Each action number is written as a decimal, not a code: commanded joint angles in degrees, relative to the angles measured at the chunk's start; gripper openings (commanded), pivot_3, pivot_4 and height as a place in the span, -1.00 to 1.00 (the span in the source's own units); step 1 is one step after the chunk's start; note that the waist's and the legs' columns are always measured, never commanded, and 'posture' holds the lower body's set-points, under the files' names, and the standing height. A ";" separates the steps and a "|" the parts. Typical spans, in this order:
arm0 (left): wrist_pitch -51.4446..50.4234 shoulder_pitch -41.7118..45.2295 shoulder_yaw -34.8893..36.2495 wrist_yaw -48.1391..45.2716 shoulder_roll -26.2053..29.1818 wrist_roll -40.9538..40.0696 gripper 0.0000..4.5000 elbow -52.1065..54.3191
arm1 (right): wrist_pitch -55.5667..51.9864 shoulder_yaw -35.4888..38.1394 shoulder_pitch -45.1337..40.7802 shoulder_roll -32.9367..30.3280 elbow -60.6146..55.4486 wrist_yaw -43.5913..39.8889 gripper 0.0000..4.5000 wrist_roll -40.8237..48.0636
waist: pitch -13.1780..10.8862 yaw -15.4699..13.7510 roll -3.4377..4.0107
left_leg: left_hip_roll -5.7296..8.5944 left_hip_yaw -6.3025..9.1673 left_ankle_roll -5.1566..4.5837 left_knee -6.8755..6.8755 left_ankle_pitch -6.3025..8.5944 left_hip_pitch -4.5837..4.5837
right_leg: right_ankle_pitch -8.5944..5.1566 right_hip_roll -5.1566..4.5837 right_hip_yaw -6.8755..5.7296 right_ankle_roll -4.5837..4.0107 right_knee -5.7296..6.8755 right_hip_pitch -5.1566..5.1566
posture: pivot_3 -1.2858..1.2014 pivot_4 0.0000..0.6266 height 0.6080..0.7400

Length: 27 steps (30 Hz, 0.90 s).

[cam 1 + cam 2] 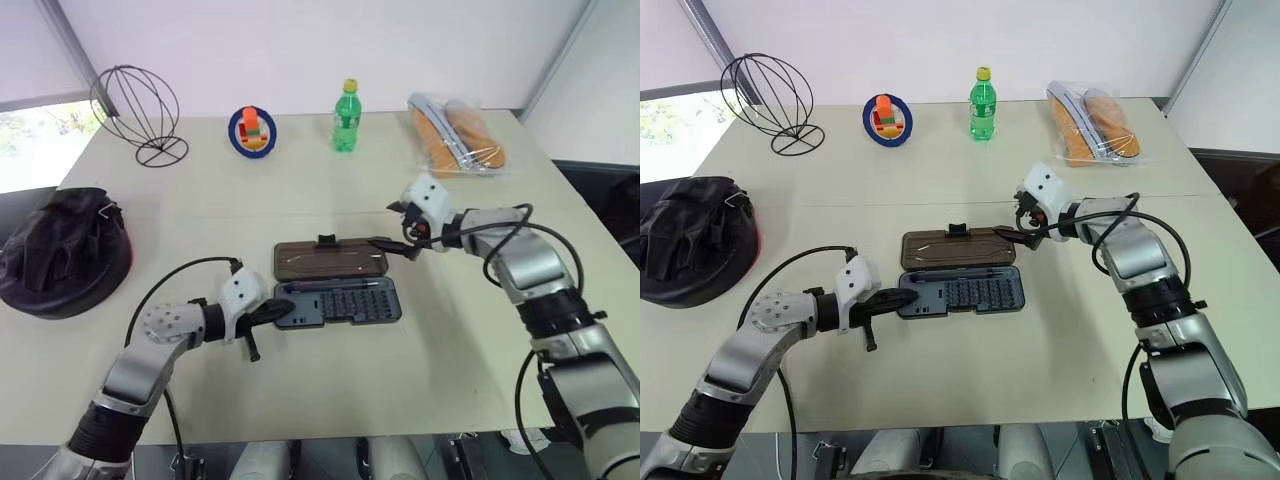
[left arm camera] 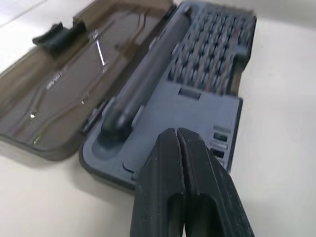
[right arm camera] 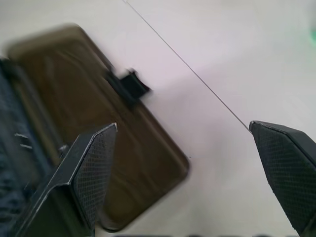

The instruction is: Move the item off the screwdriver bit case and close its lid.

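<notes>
The smoky-brown lid (image 1: 330, 260) meets the tray along one long edge (image 1: 336, 280), so I expect it to flip over and cover the tray when I raise the lid's rim.
The item (image 1: 62, 250), a black lumpy dome with a reddish rim, rests on the table at the far left, well apart from the screwdriver bit case (image 1: 340, 300). The case lies open in the middle of the table. Its smoky-brown lid (image 1: 330, 259) is flat on the far side of the dark grey bit tray (image 2: 207, 94). My left gripper (image 1: 284, 309) is shut with nothing in it, its tips (image 2: 176, 136) over the tray's left end. My right gripper (image 1: 392, 228) hangs open just off the lid's right end. Its fingers (image 3: 94, 163) straddle the corner of the lid (image 3: 98, 123) near the latch tab (image 3: 129, 85).
Along the far side of the table stand a wire globe frame (image 1: 140, 110), a blue plate with a toy (image 1: 252, 130), a green bottle (image 1: 346, 117) and a clear bag of bread (image 1: 455, 135). Bare tabletop (image 1: 460, 350) lies right of and in front of the case.
</notes>
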<state>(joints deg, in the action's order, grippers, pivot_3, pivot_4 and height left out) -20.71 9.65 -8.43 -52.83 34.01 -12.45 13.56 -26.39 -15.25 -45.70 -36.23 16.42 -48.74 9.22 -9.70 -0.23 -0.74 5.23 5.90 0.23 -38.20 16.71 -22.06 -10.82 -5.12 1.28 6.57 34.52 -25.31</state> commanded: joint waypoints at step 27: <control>-3.23 -5.09 -0.33 7.87 -0.15 1.63 -1.00 0.98 | 25.28 -8.85 -17.79 17.08 48.91 -13.73 -0.98 -22.30 | 0.58 2.67 0.54 | -0.09 0.05 0.11 0.60 -0.04 1.31 | -0.08 0.13 0.05 -0.13 -0.11 0.99 | 0.03 -0.52 1.00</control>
<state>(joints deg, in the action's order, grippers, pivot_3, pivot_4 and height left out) -22.12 6.14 -8.58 -45.46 33.56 -11.24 15.47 -2.79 -21.63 -65.73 -20.14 63.05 -61.06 -10.56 -9.12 2.45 -0.20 5.14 5.94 0.35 -37.47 16.67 -20.64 -10.92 -5.00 1.34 6.41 34.40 -24.26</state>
